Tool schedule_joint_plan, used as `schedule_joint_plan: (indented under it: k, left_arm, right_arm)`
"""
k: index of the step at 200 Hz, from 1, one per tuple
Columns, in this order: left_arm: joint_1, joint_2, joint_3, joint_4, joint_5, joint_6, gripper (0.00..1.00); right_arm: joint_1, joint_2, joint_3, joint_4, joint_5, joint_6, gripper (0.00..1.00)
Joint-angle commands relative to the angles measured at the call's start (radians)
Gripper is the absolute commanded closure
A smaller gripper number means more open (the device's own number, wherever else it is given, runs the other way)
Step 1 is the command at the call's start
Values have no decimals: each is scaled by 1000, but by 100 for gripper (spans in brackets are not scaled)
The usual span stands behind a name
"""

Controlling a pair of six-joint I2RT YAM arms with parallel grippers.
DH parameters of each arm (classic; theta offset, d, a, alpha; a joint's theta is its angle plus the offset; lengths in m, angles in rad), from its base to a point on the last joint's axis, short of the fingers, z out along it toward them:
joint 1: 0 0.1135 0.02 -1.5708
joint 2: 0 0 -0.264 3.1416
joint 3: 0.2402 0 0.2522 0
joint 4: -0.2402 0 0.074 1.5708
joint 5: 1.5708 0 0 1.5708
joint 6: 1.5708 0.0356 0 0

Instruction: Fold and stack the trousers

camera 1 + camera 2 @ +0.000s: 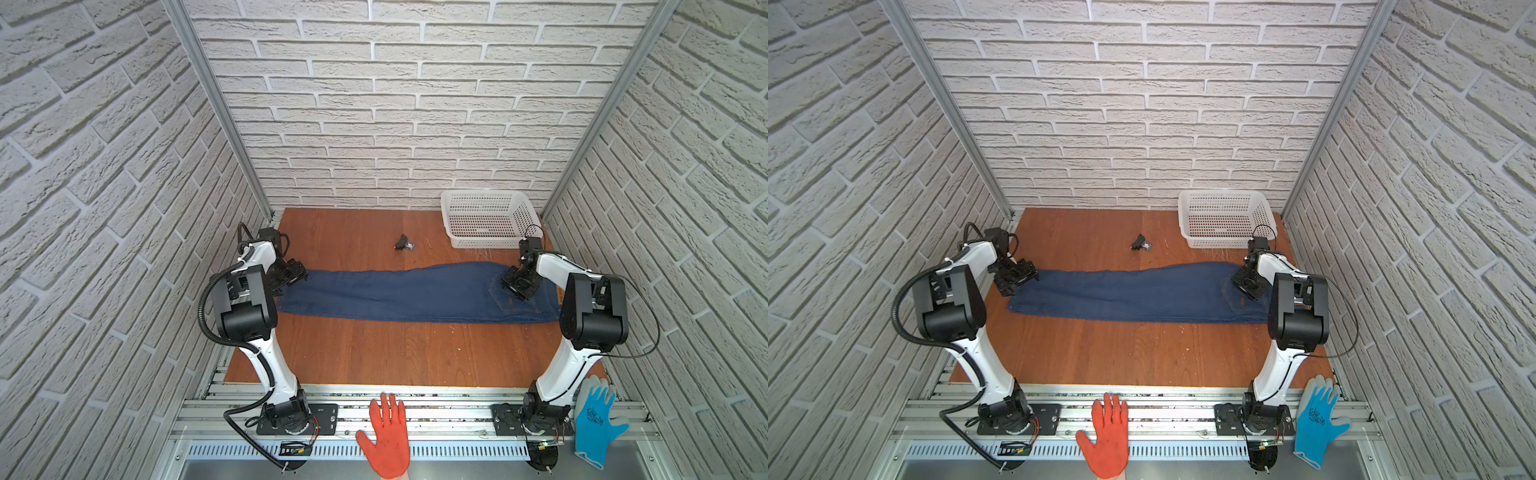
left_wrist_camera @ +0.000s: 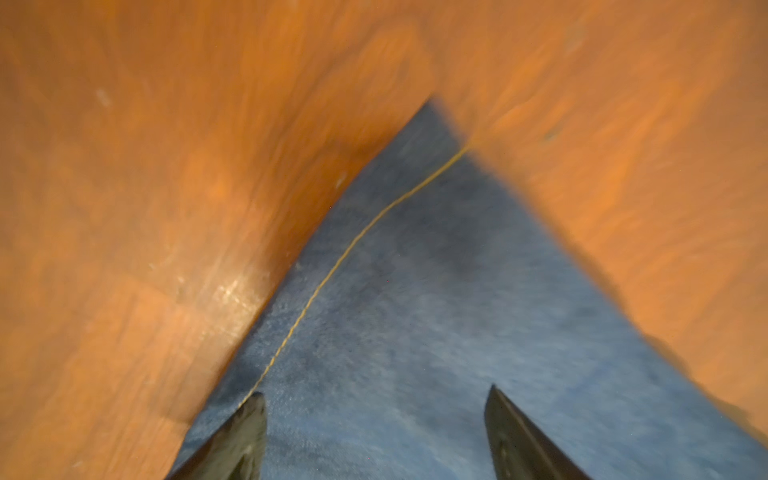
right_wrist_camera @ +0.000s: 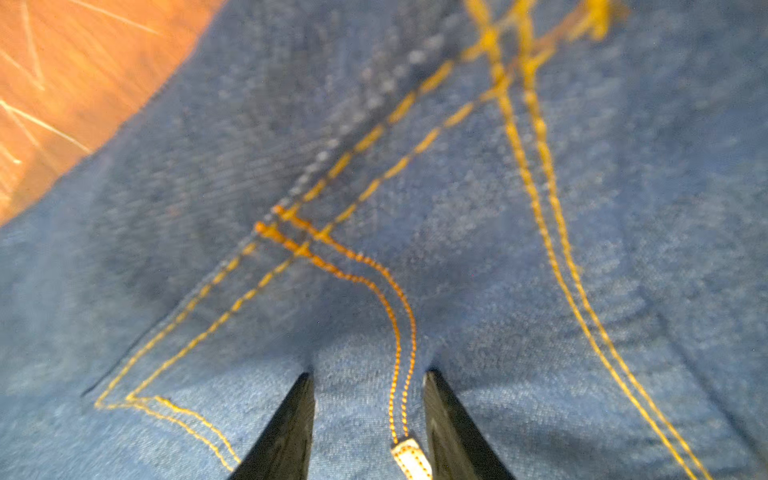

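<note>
Both fingers of my left gripper are over flat denim inside the hem [image 2: 368,408]. Next, I move back and straddle the hem's edge [image 2: 224,380] before I fold the legs.
The trousers [image 1: 399,297] [image 1: 1133,297], dark blue jeans with orange stitching, lie flat in one long strip across the wooden table [image 1: 374,357], legs to the left and waist to the right. My left gripper [image 1: 297,276] [image 1: 1027,274] hovers open over the hem corner [image 2: 415,249], its fingertips [image 2: 253,407] wide apart above the denim. My right gripper [image 1: 517,286] [image 1: 1246,286] [image 3: 369,374] presses down on the back pocket [image 3: 249,332]. Its jaws stand partly closed, with a ridge of denim and a small white tab [image 3: 409,455] loose between them.
A white plastic basket [image 1: 486,220] stands at the back right, just beyond the right arm. A small black object [image 1: 402,243] lies behind the jeans. An orange-gloved hand [image 1: 388,436] and a teal-blue glove [image 1: 596,419] rest on the front rail.
</note>
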Motion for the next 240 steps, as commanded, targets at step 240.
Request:
schedule_joint_plan:
  k: [240]
  left_arm:
    - [146,60,-30,-24,154,198,20]
  right_arm:
    - [415,-101,-67,100,-165,-125,59]
